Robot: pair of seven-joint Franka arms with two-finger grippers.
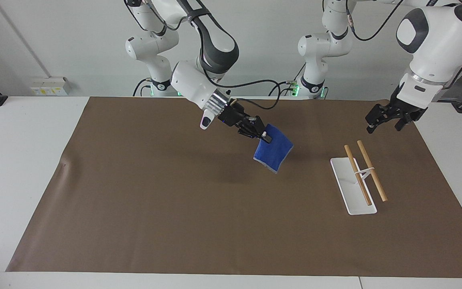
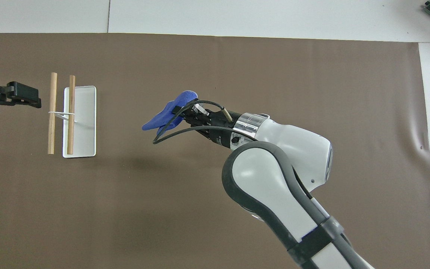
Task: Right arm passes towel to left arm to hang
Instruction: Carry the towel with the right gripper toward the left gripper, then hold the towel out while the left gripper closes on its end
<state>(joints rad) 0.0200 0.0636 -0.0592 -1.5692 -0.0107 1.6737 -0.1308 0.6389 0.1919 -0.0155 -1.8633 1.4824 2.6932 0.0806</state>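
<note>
I should reach over the rack with my left gripper and take the towel's free corner (image 1: 290, 145), as the towel (image 1: 273, 149) hangs from my right gripper short of the rack.
My right gripper (image 1: 263, 136) is shut on a top corner of the bright-blue towel (image 1: 273, 155). The towel hangs from it in the air over the middle of the brown mat, and it also shows in the overhead view (image 2: 164, 114) in front of the right gripper (image 2: 179, 112). My left gripper (image 1: 383, 127) is open and empty. It hovers over the mat beside the rack at the left arm's end, as the overhead view (image 2: 24, 95) also shows.
A towel rack with a white base (image 1: 347, 188) and two wooden rods (image 1: 371, 170) stands on the brown mat (image 1: 175, 200) toward the left arm's end. The rack (image 2: 84, 123) lies between the left gripper and the towel. White tabletop borders the mat.
</note>
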